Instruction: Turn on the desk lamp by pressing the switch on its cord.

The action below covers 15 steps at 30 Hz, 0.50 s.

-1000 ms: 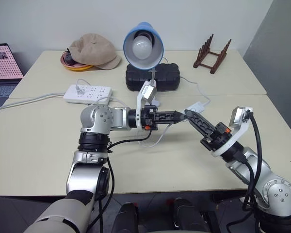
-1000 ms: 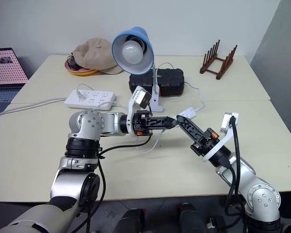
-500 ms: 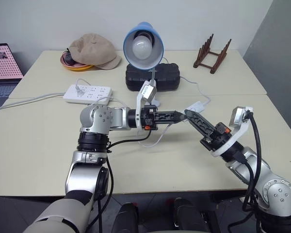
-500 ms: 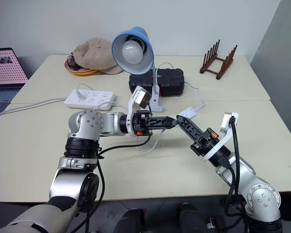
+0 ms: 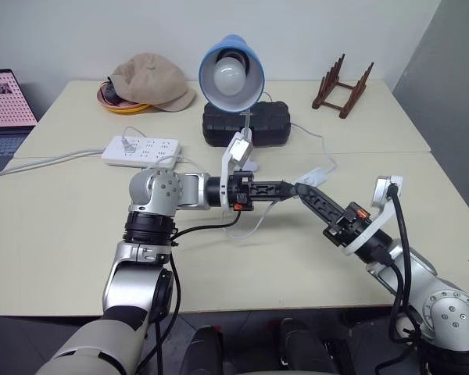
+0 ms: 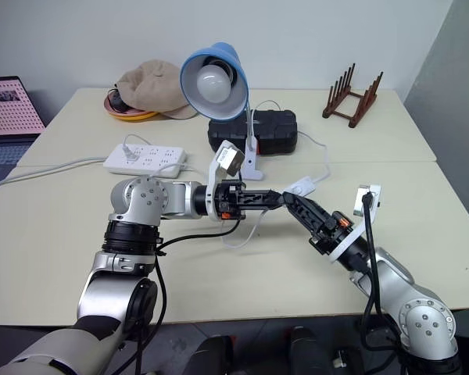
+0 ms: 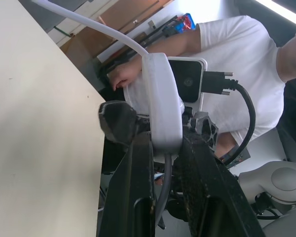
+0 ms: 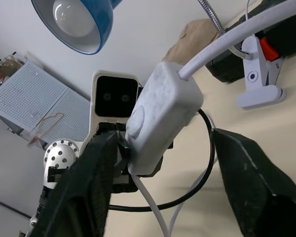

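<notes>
Next, my right gripper opens wider, moves farther along the white box (image 8: 164, 116) and squeezes at the switch's button (image 8: 134, 123), because the button is past the end of the gripper's finger.
The desk lamp (image 5: 230, 72) stands at the back of the table, blue shade facing me, its bulb looking unlit. Its thin white cord (image 5: 329, 154) runs to the switch (image 5: 314, 175), a white oblong box held above the table. My left gripper (image 5: 289, 187) reaches level across from the left and is shut on the switch (image 7: 160, 98). My right gripper (image 5: 303, 191) comes from the right. It is open, with one finger on each side of the switch (image 8: 160, 111) and not touching it.
A white power strip (image 5: 141, 148) lies at the left, with a black case (image 5: 246, 123) behind the lamp's clamp. A cap (image 5: 152, 81), a wooden rack (image 5: 341, 86) and a laptop (image 5: 4, 101) sit farther off. A person in a white shirt (image 7: 227, 54) stands beyond.
My right gripper's fingers were already open before. My left gripper and the switch have stayed in place.
</notes>
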Each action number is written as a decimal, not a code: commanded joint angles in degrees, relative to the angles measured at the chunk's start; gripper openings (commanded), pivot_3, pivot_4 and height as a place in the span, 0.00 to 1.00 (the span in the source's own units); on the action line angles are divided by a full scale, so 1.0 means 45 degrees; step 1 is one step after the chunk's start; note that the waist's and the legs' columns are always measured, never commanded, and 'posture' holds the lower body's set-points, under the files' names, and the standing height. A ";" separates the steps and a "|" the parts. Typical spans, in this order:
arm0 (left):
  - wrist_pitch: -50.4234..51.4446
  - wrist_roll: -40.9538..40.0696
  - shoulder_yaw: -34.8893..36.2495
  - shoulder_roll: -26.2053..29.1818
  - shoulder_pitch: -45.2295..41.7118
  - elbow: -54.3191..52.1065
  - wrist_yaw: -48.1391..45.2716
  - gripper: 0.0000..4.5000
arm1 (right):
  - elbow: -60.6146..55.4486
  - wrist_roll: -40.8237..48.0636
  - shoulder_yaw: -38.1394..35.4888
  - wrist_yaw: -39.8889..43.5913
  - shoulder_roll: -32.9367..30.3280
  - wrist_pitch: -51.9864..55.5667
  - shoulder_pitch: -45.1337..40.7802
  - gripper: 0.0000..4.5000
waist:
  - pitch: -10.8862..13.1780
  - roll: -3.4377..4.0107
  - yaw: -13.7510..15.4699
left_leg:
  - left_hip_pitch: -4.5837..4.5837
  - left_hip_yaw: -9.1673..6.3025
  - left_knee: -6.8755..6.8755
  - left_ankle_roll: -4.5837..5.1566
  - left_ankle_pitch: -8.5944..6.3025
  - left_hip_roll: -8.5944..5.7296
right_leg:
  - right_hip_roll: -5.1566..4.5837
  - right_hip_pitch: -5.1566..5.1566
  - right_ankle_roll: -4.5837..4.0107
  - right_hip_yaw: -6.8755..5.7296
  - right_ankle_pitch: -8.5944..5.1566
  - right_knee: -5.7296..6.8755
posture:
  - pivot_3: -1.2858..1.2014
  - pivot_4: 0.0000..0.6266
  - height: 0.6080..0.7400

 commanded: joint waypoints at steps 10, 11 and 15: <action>-0.0172 -0.0386 0.0056 0.0044 -0.0295 -0.0252 -0.0154 0.09 | -0.0374 0.1709 -0.0471 -0.0132 0.0232 -0.0425 0.0030 0.98 | 0.0000 0.0000 -0.0001 | -0.0002 0.0000 -0.0002 0.0000 0.0000 0.0000 | 0.0000 0.0000 -0.0001 0.0000 0.0000 -0.0005 | 0.52 0.24 1.00; -0.0174 -0.0386 0.0051 0.0050 -0.0296 -0.0252 -0.0162 0.09 | -0.0362 0.1754 -0.0474 -0.0166 0.0209 -0.0439 0.0033 0.98 | 0.0000 0.0000 0.0000 | -0.0001 0.0000 -0.0002 0.0000 0.0000 0.0000 | 0.0000 0.0000 -0.0001 -0.0001 -0.0001 -0.0005 | 0.52 0.24 1.00; -0.0169 -0.0394 0.0042 0.0046 -0.0320 -0.0253 -0.0179 0.09 | -0.0272 0.1755 -0.0466 -0.0330 0.0209 -0.0534 0.0063 0.98 | 0.0000 0.0000 0.0000 | -0.0002 0.0000 -0.0002 0.0000 0.0000 0.0000 | 0.0000 0.0000 0.0000 0.0000 -0.0001 -0.0006 | 0.52 0.24 1.00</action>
